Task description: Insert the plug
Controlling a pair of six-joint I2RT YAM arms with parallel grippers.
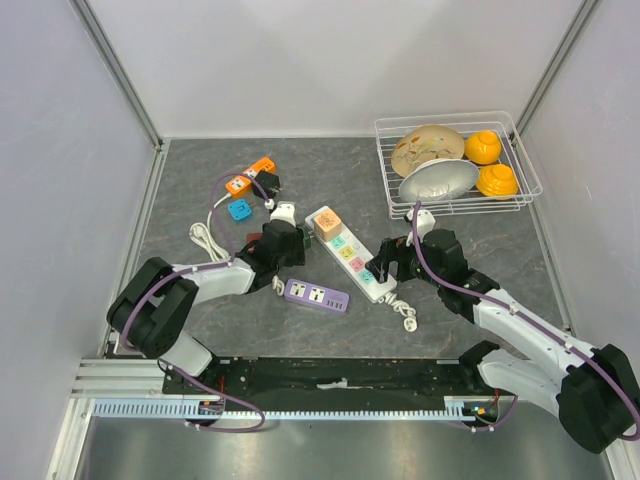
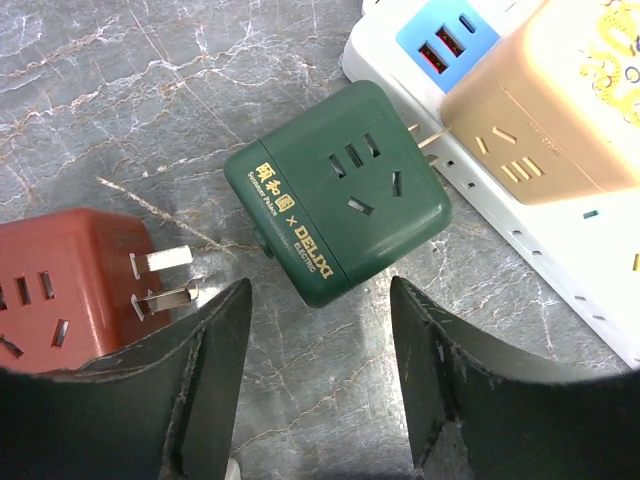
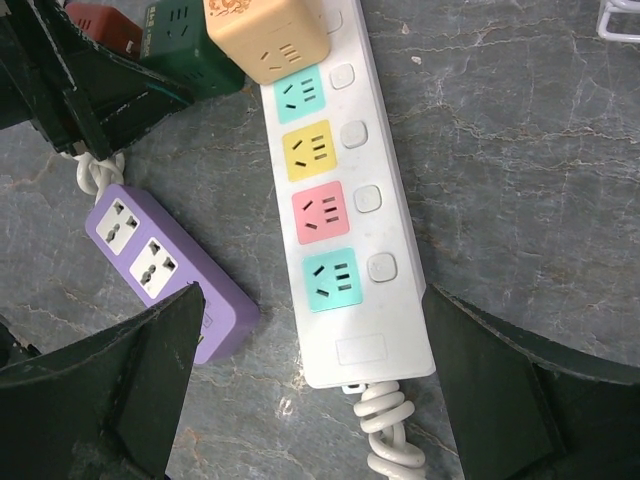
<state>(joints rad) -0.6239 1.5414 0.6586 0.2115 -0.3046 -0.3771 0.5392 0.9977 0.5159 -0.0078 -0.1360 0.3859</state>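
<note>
The green cube plug is at an angle to my left gripper's fingers. I should turn the fingers so they sit around the plug's lettered side and its prong side before I close them.
A dark green cube plug lies on its side on the grey table, its prongs pointing at the white power strip beside it. My left gripper is open and empty just short of the green cube. A red cube plug lies to its left, prongs showing. A beige cube sits plugged into the strip's far end. My right gripper is open, its fingers either side of the cord end of the strip, not touching it. The strip's coloured sockets are free.
A purple power strip lies near the front. An orange strip, a blue cube and a black cube plug lie behind the left gripper. A wire basket with bowls stands at the back right.
</note>
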